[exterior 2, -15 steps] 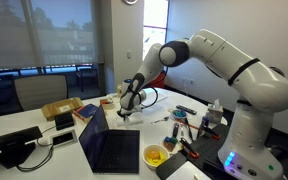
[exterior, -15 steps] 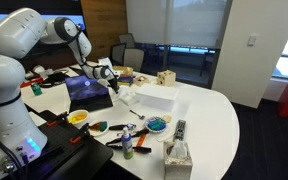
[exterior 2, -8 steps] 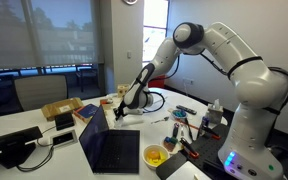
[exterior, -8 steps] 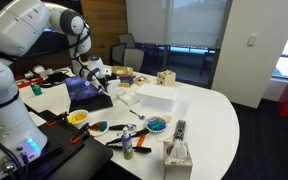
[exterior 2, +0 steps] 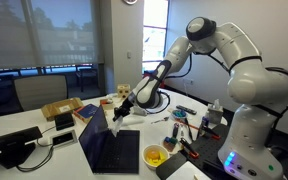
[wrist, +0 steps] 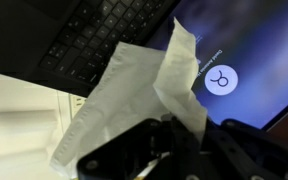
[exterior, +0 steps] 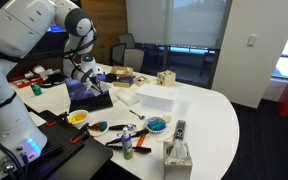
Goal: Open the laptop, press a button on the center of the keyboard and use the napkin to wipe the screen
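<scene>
My gripper has the napkin, and the napkin's loose end [wrist: 92, 125] hangs past the screen's edge by the keyboard's corner. Next, my gripper turns back and pulls the napkin across the screen's face [wrist: 246, 60].
The laptop [exterior: 88, 92] stands open on the white table; in an exterior view I see the front of its lid. In the wrist view its dark keyboard [wrist: 94, 33] is at top left and its glowing blue screen [wrist: 246, 60] at right. My gripper [wrist: 172, 135] is shut on the white napkin [wrist: 124, 95], which hangs in front of the screen's lower edge and hinge. In both exterior views the gripper [exterior: 87, 74] [exterior 2: 121, 108] hovers just in front of the screen.
A white box [exterior: 152, 96] lies beside the laptop. Bowls, kitchen utensils and a bottle, a remote [exterior: 179, 129] and a tissue box [exterior: 177, 157] sit nearer the table's edge. A white bowl [exterior 2: 155, 156] and cables lie near the laptop. Chairs stand behind.
My arm has swung from the white box toward the laptop, carrying the napkin to the screen. The laptop has not moved.
</scene>
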Action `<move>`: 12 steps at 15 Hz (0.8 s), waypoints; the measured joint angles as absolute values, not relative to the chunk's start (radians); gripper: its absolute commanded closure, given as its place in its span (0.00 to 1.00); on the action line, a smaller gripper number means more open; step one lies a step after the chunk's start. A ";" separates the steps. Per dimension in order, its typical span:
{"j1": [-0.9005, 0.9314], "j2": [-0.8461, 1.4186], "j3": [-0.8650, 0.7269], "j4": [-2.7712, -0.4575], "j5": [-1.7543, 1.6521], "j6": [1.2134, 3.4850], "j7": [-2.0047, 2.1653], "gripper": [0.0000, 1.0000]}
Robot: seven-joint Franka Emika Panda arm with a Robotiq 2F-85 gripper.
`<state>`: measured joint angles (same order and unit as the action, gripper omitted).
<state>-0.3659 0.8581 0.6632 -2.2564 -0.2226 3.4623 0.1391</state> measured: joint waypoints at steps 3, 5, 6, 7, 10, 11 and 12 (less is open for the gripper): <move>-0.394 0.875 0.696 -2.263 -0.304 3.444 0.136 1.00; -0.405 0.904 0.735 -2.262 -0.350 3.392 0.113 1.00; -0.412 0.923 0.760 -2.261 -0.365 3.355 0.091 1.00; -0.419 0.942 0.787 -2.260 -0.372 3.318 0.062 1.00; -0.441 0.993 0.859 -2.256 -0.372 3.217 -0.041 1.00; -0.448 1.005 0.877 -2.254 -0.370 3.189 -0.074 1.00; -0.454 1.016 0.892 -2.252 -0.367 3.165 -0.105 1.00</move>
